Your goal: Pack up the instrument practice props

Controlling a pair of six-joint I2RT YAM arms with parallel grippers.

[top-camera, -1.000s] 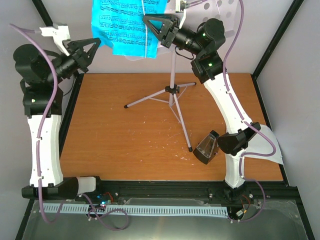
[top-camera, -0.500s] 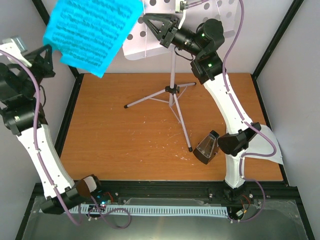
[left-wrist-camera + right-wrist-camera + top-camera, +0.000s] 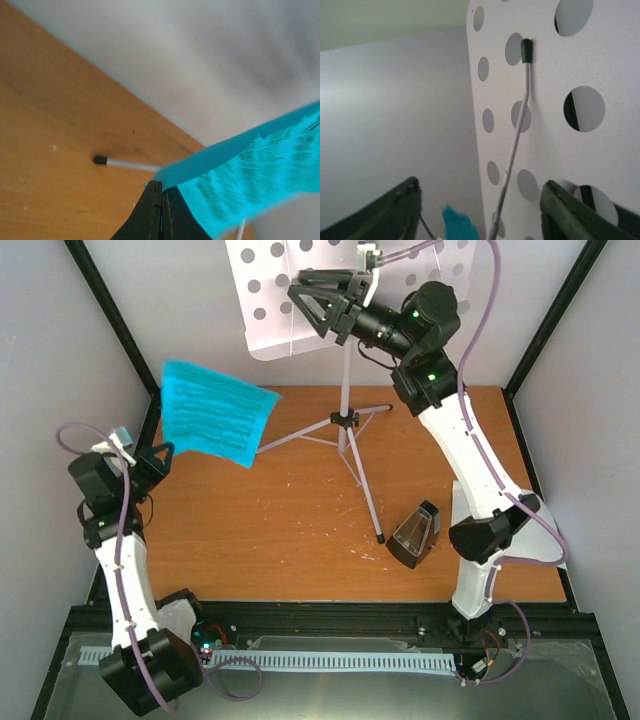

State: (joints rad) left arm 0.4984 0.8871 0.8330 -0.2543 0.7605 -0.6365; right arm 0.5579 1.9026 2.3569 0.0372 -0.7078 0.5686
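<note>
The blue music sheet point(image 3: 218, 412) is hanging by the wall, so the robot's left gripper should move it inward and put it down on the open wood point(image 3: 245, 515) before taking the stand's leg.
My left gripper point(image 3: 158, 456) is shut on a corner of the blue music sheet point(image 3: 215, 412), holding it in the air over the table's left edge. In the left wrist view the closed fingertips point(image 3: 161, 189) pinch the sheet point(image 3: 250, 165). My right gripper point(image 3: 312, 302) stands open high up, next to the perforated white tray point(image 3: 265, 295) of the silver tripod music stand point(image 3: 346, 380). Nothing lies between its fingers point(image 3: 405, 210); the tray point(image 3: 555, 150) and its wire retainer point(image 3: 519, 120) face them. The black metronome point(image 3: 412, 535) stands on the table by my right arm.
The stand's three legs point(image 3: 300, 438) spread over the middle of the wooden table point(image 3: 250, 540); one rubber foot point(image 3: 100, 160) shows in the left wrist view. A white sheet point(image 3: 545, 530) lies at the right edge, partly under my right arm. Grey walls enclose the table.
My left arm has swung down and left, carrying the blue sheet off the tray. My right gripper has opened by the tray.
</note>
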